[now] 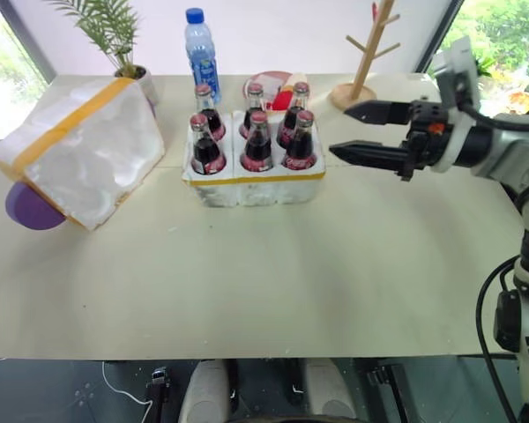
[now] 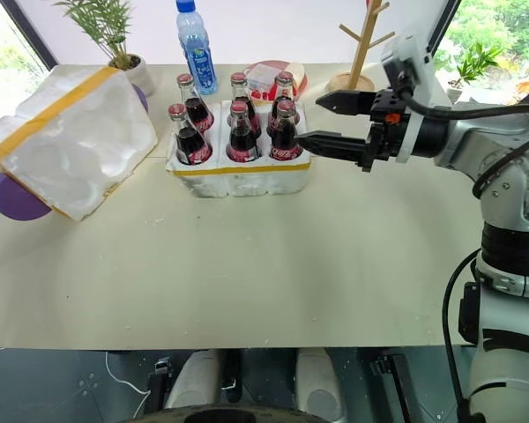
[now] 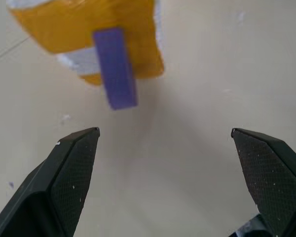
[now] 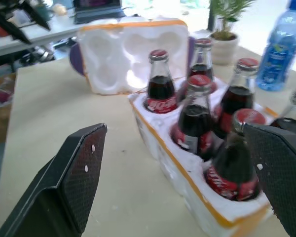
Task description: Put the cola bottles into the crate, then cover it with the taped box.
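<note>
My gripper will bring the taped box (image 1: 93, 145) along as one piece when it lifts the purple disc (image 1: 33, 207), because the disc sticks out from the yellow-taped end like a handle.
Several cola bottles (image 1: 257, 145) stand upright in the holes of the white crate (image 1: 247, 189), which has a yellow band and sits at the table's middle back. The taped box (image 1: 79, 150) lies tilted at the left, its hollowed inside (image 4: 126, 57) facing the crate. My right gripper (image 1: 339, 131) hovers level just right of the crate, open and empty, pointing at the bottles (image 4: 192, 116). My left gripper (image 3: 165, 132) is open and empty over bare table, with a yellow-taped corner of the box (image 3: 89, 29) a short way beyond its fingertips.
A purple handle sticks out from the taped box's near end. Behind the crate stand a blue-capped water bottle (image 1: 201, 53), a potted plant (image 1: 115, 40), a red-and-white dish (image 1: 278, 85) and a wooden peg stand (image 1: 366, 57). The table's front half (image 1: 264, 282) is bare.
</note>
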Motion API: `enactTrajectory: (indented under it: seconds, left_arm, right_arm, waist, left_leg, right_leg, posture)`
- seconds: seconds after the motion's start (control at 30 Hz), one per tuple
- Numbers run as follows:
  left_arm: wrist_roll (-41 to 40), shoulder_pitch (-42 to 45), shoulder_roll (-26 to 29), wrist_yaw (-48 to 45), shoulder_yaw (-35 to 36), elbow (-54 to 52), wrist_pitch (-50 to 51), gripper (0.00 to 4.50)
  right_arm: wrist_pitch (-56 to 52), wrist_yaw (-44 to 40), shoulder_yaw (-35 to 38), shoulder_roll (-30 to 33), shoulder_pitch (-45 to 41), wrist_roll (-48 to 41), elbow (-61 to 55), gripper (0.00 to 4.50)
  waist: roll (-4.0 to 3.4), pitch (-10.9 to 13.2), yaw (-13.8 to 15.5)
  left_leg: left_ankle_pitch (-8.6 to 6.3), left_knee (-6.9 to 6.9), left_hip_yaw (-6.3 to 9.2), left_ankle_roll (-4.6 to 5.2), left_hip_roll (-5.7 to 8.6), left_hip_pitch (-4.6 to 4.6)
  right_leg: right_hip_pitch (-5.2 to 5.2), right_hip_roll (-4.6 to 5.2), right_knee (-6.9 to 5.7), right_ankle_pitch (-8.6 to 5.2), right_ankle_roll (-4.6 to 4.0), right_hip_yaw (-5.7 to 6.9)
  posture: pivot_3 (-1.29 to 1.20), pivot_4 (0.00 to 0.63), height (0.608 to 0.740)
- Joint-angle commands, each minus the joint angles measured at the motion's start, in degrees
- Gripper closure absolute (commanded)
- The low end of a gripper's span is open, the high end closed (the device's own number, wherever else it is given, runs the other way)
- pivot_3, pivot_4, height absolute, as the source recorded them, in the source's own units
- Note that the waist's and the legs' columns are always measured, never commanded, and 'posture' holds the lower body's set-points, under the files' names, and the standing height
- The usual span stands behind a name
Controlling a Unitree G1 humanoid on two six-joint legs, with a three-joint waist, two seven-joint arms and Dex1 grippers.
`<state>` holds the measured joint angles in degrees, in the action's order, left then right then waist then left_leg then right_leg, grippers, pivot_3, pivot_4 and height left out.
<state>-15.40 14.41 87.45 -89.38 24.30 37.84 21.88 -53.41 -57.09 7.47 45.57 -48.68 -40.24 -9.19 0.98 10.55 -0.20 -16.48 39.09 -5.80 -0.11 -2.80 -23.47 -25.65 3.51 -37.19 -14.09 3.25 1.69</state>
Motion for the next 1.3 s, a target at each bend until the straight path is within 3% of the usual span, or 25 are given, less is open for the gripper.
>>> enactTrajectory:
  seconds: [0.03, 0.23, 0.4, 0.8, 0.9, 1.1, 1.13, 1.3]
  left_arm:
    - [5.95, 15.01, -0.73, -1.01, -12.19, 7.23, -1.61, 0.0]
    - [19.37, 41.78, -9.53, 0.63, -27.41, 22.48, -3.85, 0.0]
    - [24.69, 52.78, -14.62, 1.64, -31.84, 30.57, -4.78, 0.0]
    - [31.1, 55.37, -22.67, 11.43, -34.6, 37.17, -9.32, 0.0]
    - [31.14, 55.38, -23.3, 12.63, -33.9, 37.66, -9.27, 0.91]
    - [31.83, 55.58, -22.64, 10.66, -34.24, 37.81, -9.08, 3.97]
    - [31.93, 55.61, -22.44, 10.1, -34.34, 37.75, -9.09, 4.22]
    - [32.22, 55.27, -21.71, 11.38, -34.04, 37.53, -9.74, 4.23]
  right_arm:
    - [1.96, -0.24, 0.52, 0.32, -1.24, -0.37, -1.26, 0.04]
    - [2.31, 0.72, 0.08, -0.85, 1.79, -1.6, -5.25, 0.04]
    - [0.89, 2.96, 1.02, -1.16, 3.97, -3.16, -8.1, 0.04]
    - [-2.17, 8.44, 3.29, -0.4, 6.68, -7.24, -12.8, 0.04]
    - [-2.43, 9.2, 3.64, -0.16, 6.92, -7.85, -13.2, 0.0]
    - [-1.87, 9.69, 3.18, 0.11, 7.4, -7.95, -13.53, 0.0]
    - [-1.73, 9.7, 3.08, 0.09, 7.4, -7.93, -13.44, 0.0]
    - [-2.76, 9.15, 2.93, 0.13, 7.25, -8.9, -12.32, 0.0]
  waist:
    - [0.07, -0.02, 0.08]
    - [0.18, -0.08, 0.69]
    - [0.38, -0.04, 0.43]
    - [0.48, -0.06, -0.48]
    - [0.49, -0.07, -0.47]
    - [0.5, -0.08, -0.49]
    - [0.51, -0.08, -0.49]
    - [0.51, -0.08, -0.52]
  left_leg:
    - [-0.01, 0.03, -0.03, 0.01, 0.03, -0.04]
    - [-0.03, 0.09, -0.05, 0.07, -0.01, -0.02]
    - [-0.03, 0.11, -0.04, 0.08, -0.03, -0.03]
    - [-0.06, 0.13, 0.0, 0.12, -0.04, -0.05]
    - [-0.06, 0.13, 0.0, 0.13, -0.04, -0.05]
    - [-0.06, 0.14, 0.0, 0.13, -0.03, -0.04]
    - [-0.06, 0.14, 0.0, 0.13, -0.03, -0.04]
    - [-0.06, 0.14, 0.0, 0.13, -0.02, -0.04]
  right_leg:
    - [-0.01, 0.0, 0.02, 0.03, 0.05, 0.0]
    - [0.01, -0.16, -0.06, 0.22, 0.37, 0.0]
    - [0.01, -0.17, -0.05, 0.21, 0.37, -0.02]
    - [0.01, -0.1, -0.06, 0.21, 0.37, -0.01]
    - [0.01, -0.09, -0.06, 0.21, 0.37, -0.01]
    - [0.01, -0.09, -0.07, 0.22, 0.38, -0.01]
    - [0.01, -0.09, -0.07, 0.22, 0.38, -0.01]
    - [0.01, -0.09, -0.07, 0.22, 0.38, -0.01]
  posture:
    - [0.0, 0.15, 0.74]
    - [0.0, 0.15, 0.74]
    - [0.0, 0.15, 0.74]
    - [0.0, 0.15, 0.74]
    - [0.0, 0.15, 0.74]
    - [0.0, 0.15, 0.74]
    - [0.0, 0.15, 0.74]
    - [0.0, 0.15, 0.74]
